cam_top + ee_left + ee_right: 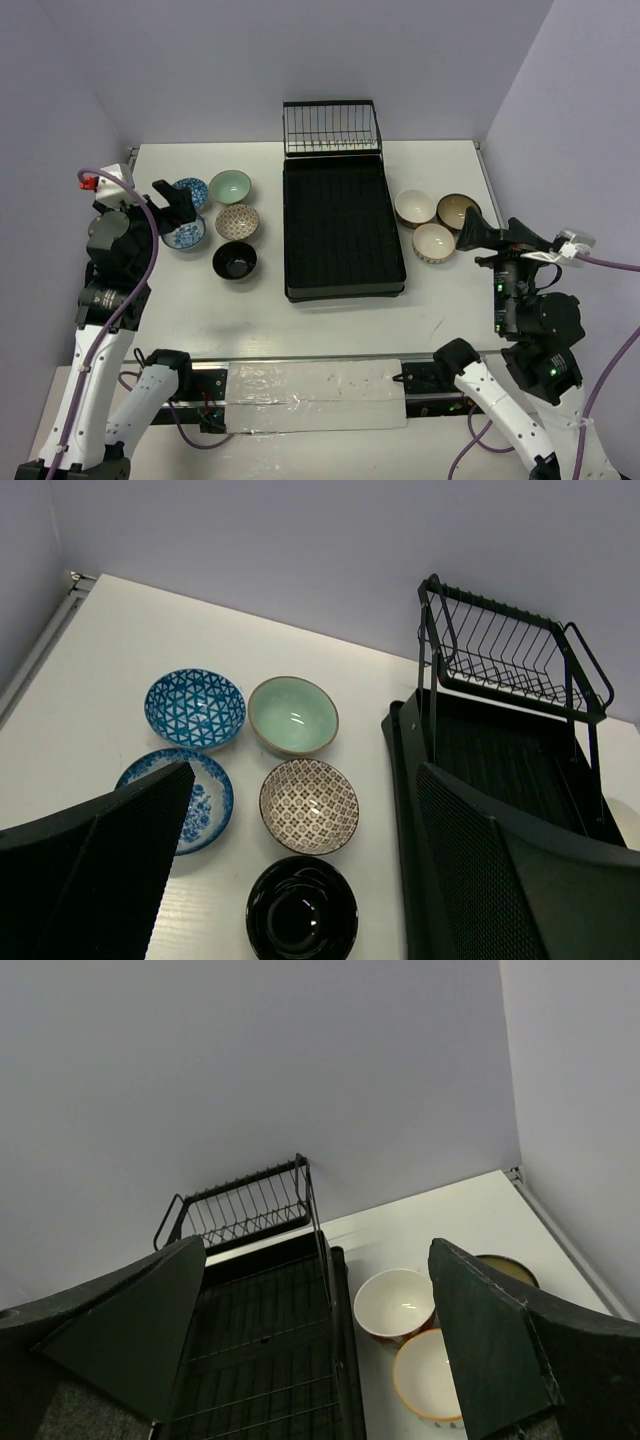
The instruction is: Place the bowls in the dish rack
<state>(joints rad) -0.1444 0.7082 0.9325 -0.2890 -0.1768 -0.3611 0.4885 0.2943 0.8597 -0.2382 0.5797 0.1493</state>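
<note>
A free gap (271, 262) is there between the black bowl's rim (256, 261) and the dish rack, so my left gripper keeps going to that gap until its fingers are on both sides of that rim.
The black dish rack (343, 235) lies mid-table with nothing in it, its wire basket (331, 128) at the far end. Left of it sit a blue triangle-patterned bowl (190, 192), a pale green bowl (230, 187), a blue floral bowl (184, 236), a brown-patterned bowl (237, 221) and a black bowl (235, 261). Right of it sit a white bowl (414, 207), a tan bowl (457, 211) and an orange-rimmed cream bowl (434, 242). My left gripper (178, 205) is open above the blue bowls. My right gripper (478, 232) is open beside the tan bowl. Both are empty.
The white table (330, 310) is walled at the back and on both sides. A taped strip (315, 385) runs along the near edge between the arm bases. The left wrist view shows the rack (500, 760) to the right of the bowls.
</note>
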